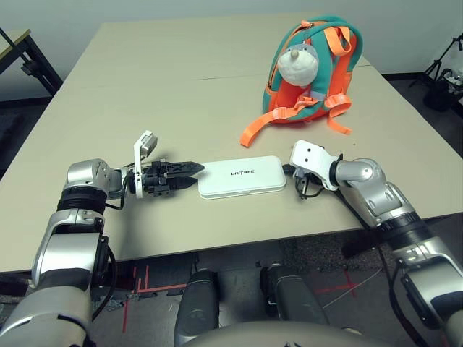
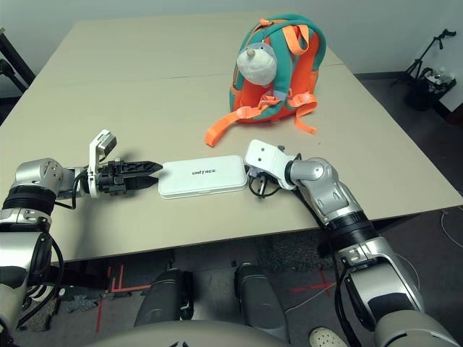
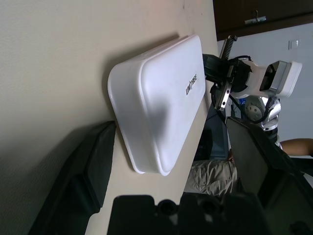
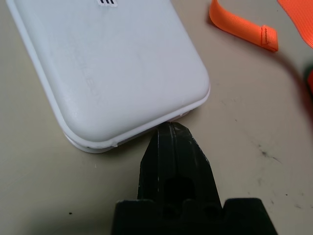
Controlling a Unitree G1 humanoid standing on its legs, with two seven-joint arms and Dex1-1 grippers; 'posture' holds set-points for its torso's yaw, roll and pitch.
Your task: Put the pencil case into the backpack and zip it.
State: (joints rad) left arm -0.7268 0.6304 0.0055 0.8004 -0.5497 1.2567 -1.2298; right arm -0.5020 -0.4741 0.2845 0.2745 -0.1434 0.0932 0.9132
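Note:
The lid is shut evenly along its seam (image 1: 243, 193), so the white pencil case (image 1: 242, 176) will stay closed and straight when the robot raises the pencil case's near end.
The white pencil case (image 1: 242, 176) with black "UNITREE" lettering lies flat near the table's front edge, between my two grippers. My left gripper (image 1: 194, 169) is open at the case's left end; in the left wrist view the near end of the case (image 3: 156, 98) sits between the two spread fingers (image 3: 88, 166). My right gripper (image 4: 173, 132) is shut, and its tip touches the right end of the case (image 4: 107, 73). The teal and orange backpack (image 1: 311, 69), with a grey-white plush head on it, stands upright farther back on the right, apart from both grippers.
An orange strap (image 1: 257, 130) trails from the backpack across the table toward the case. The beige table (image 1: 145, 87) stretches far back and to the left. Its front edge runs just under my forearms. A black tripod (image 1: 443, 72) stands off the table at the right.

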